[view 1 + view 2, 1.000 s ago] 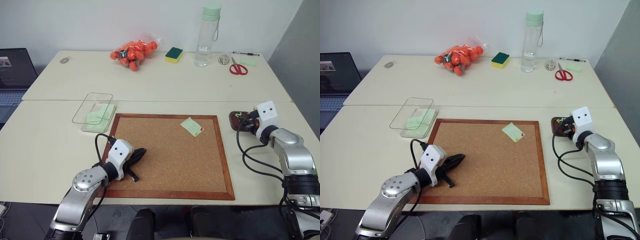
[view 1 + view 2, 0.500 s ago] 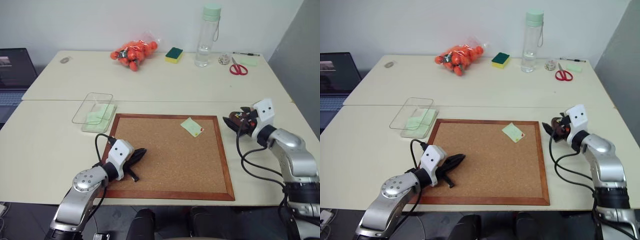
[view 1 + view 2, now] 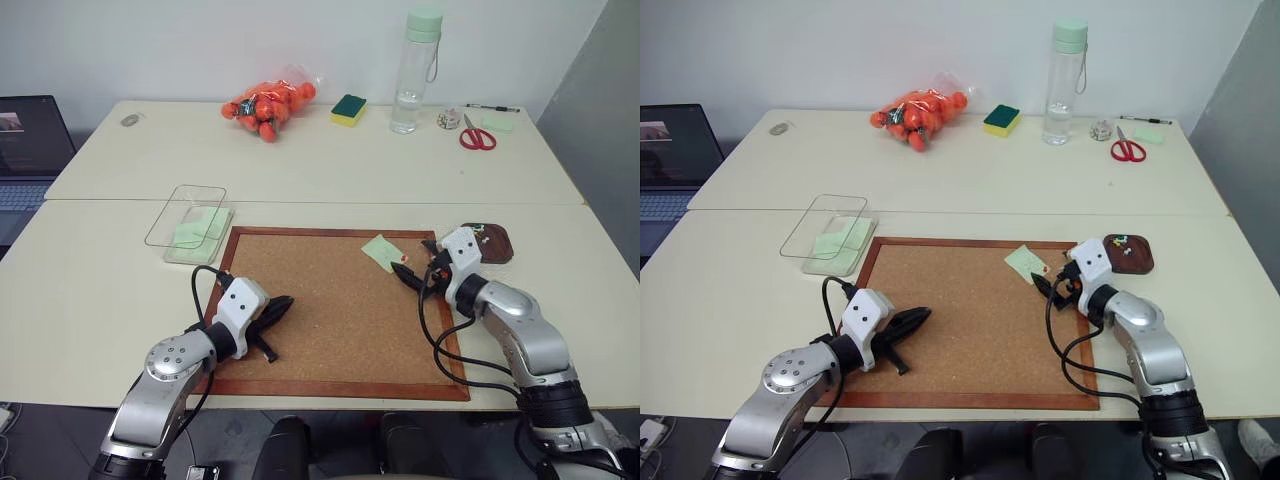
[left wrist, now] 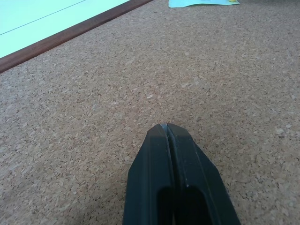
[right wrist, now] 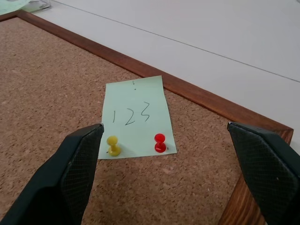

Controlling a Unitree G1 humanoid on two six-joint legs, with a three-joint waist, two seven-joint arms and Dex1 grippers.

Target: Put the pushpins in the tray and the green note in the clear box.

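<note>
Next, I bring my right gripper's wide-open fingers closer together around only the red pushpin (image 5: 160, 143) and pull it out first, because they reach around the yellow pushpin (image 5: 113, 146) too.
The green note (image 5: 136, 117), marked "123", lies on the cork board's far right part, pinned by a yellow pushpin (image 5: 112, 144) and a red pushpin (image 5: 160, 142) along its near edge. My right gripper (image 3: 410, 275) hovers just short of that edge, open wide, with nothing between its fingers (image 5: 70, 173). To its right the small brown tray (image 3: 495, 245) sits on the table with a few pale pushpins (image 3: 478, 230) in it. The clear box (image 3: 185, 212) stands left of the board. My left gripper (image 3: 275, 310) rests shut on the cork at the board's near left.
The framed cork board (image 3: 340, 385) covers the middle of the near table. A pale green pad (image 3: 203, 236) lies in the clear box. At the back are a bag of oranges (image 3: 265, 105), a sponge (image 3: 348, 109), a bottle (image 3: 415, 70) and scissors (image 3: 476, 135). A laptop (image 3: 30, 140) sits far left.
My right gripper has swung left from over the tray to the board's right edge, facing the note, leaving the tray uncovered. The left arm has stayed still.
</note>
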